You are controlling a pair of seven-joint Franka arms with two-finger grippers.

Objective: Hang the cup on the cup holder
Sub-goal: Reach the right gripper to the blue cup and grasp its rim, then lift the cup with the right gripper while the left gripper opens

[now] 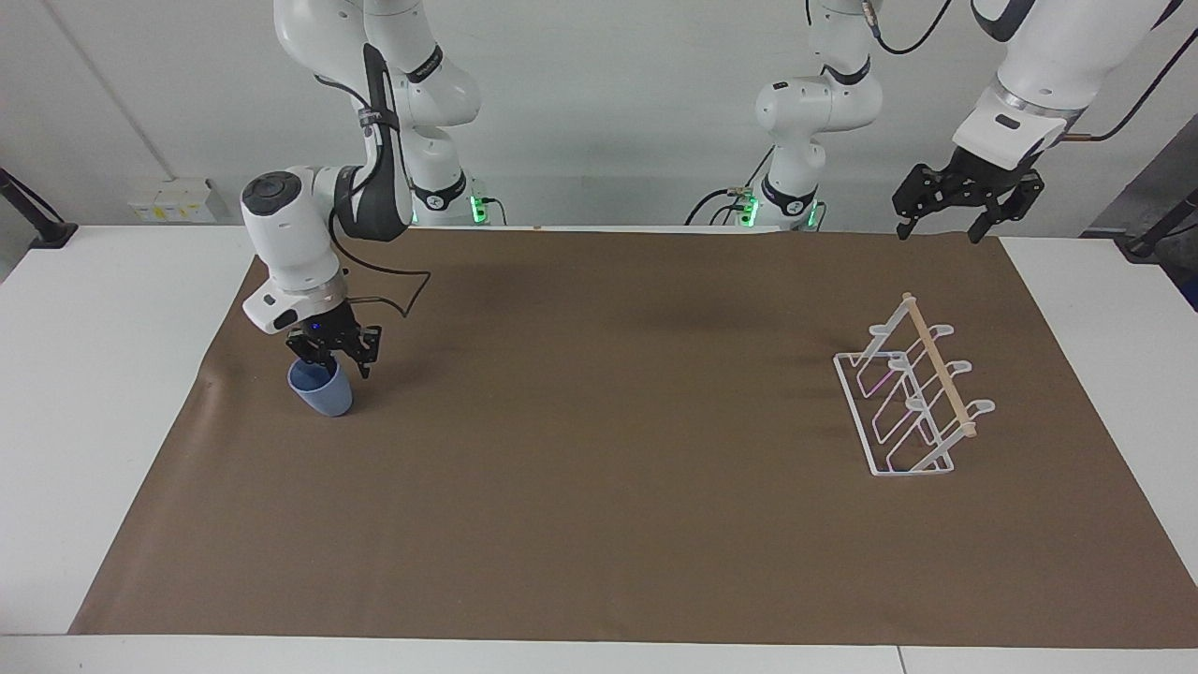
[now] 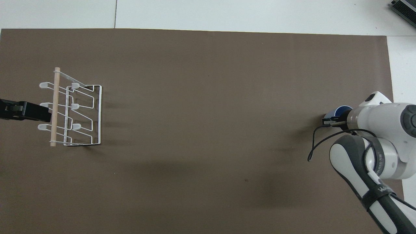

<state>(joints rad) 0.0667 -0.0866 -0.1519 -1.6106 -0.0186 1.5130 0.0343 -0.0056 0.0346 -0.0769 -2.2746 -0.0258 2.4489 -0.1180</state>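
The light-blue cup will lie at a tilt with its base toward the cup holder's wooden rod when the robot hangs it, because the cup holder's wire tips point that way.
The light-blue cup stands upright on the brown mat at the right arm's end of the table; its rim also shows in the overhead view. My right gripper is down at the cup's rim, with one finger inside the cup and one outside, shut on its wall; it also shows in the overhead view. The white wire cup holder with its wooden rod stands at the left arm's end. My left gripper hangs open and empty in the air, over the mat beside the holder, waiting.
A brown mat covers most of the white table. A black cable loops from the right wrist just above the mat. Nothing else stands between the cup and the holder.
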